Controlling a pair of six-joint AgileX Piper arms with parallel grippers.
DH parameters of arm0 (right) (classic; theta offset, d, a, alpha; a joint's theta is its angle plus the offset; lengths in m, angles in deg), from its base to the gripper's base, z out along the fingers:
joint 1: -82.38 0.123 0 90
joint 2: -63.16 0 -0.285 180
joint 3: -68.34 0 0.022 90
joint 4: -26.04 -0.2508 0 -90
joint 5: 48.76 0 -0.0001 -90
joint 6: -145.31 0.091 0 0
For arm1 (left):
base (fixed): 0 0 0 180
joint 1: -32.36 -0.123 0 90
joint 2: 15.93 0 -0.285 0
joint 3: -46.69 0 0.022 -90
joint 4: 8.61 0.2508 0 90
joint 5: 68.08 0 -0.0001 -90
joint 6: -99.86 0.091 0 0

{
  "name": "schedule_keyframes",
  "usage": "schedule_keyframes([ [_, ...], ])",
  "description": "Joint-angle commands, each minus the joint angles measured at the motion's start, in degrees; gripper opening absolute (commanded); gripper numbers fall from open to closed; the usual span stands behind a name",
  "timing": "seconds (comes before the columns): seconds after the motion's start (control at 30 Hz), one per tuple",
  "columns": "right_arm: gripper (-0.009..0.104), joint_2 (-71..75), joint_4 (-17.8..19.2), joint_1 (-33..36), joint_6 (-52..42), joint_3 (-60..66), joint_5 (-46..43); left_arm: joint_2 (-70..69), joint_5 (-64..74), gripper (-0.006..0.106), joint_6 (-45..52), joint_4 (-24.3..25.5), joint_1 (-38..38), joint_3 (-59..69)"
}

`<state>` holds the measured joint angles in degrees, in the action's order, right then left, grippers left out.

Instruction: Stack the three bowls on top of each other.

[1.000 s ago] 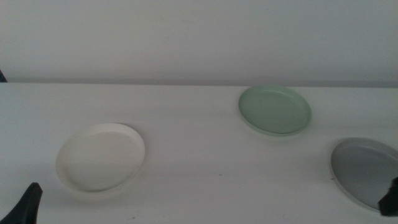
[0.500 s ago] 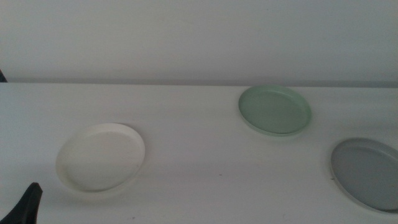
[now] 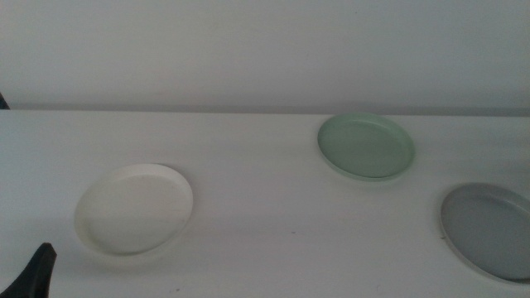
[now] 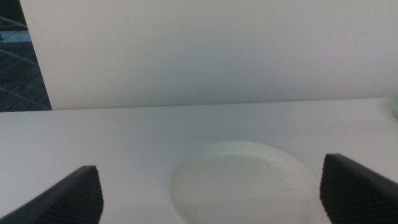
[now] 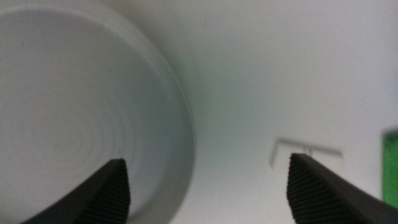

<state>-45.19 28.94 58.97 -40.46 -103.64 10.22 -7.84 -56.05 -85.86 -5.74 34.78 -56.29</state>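
Note:
My gripper will stack the mint green bowl [image 3: 366,146] on the grey bowl [image 3: 490,232]. The grey bowl should then almost vanish under it, because both bowls have the same shallow round shape.
Three bowls lie apart on the white table. The cream-white bowl [image 3: 134,209] is at the front left, the mint green bowl [image 3: 367,146] at the back right, and the grey bowl [image 3: 489,230] at the front right edge. My left gripper [image 4: 210,167] is open, well above the table's front left corner, with the cream-white bowl [image 4: 245,180] ahead between its jaws and untouched. Only a dark jaw tip of the left gripper [image 3: 37,271] shows in the middle view. My right gripper [image 5: 208,160] is open just above the grey bowl [image 5: 81,124], and the bowl's rim runs between its jaws.
A pale wall rises behind the table's back edge [image 3: 248,111]. In the right wrist view a small white rectangular mark [image 5: 305,151] lies on the table and a green strip [image 5: 390,168] shows at the picture's edge. A dark floor area [image 4: 22,62] shows beyond the wall.
The right gripper's dark tip, seen over the grey bowl's near edge one second ago, has left the middle view. The bowls and the left gripper have not moved.

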Motion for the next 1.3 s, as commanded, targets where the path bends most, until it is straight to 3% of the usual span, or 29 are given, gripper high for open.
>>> schedule_keyframes([
  [0.0,0.066,-2.15,-0.08,-0.37,-0.82,-0.39,-2.56,-2.38,-1.00,0.094,-0.25,-0.32,-0.18,2.40],
  [0.3,0.059,-8.41,2.74,2.37,-1.96,-0.09,-7.12,-2.38,-1.00,0.094,-0.25,-0.32,-0.18,2.40],
  [0.43,0.055,-10.63,1.89,3.41,-2.24,-0.09,-8.25,-2.38,-1.00,0.094,-0.25,-0.32,-0.18,2.40],
  [0.63,0.048,-13.57,-3.21,3.54,-4.24,0.01,-7.88,-2.38,-1.00,0.094,-0.25,-0.32,-0.18,2.40],
  [0.83,0.043,-14.01,-2.90,3.54,-5.20,3.36,-11.69,-2.38,-1.00,0.094,-0.25,-0.32,-0.18,2.40],
  [0.93,0.032,-14.01,-2.90,3.54,-6.71,5.20,-13.93,-2.38,-1.00,0.094,-0.25,-0.32,-0.18,2.40],
  [1.1,-0.002,-14.01,-2.90,3.44,-8.40,6.77,-13.96,-2.38,-1.00,0.094,-0.25,-0.32,-0.18,2.40],
  [1.27,-0.002,-14.01,-2.90,3.44,-10.44,6.77,-13.57,-2.38,-1.00,0.094,-0.25,-0.32,-0.18,2.40],
])
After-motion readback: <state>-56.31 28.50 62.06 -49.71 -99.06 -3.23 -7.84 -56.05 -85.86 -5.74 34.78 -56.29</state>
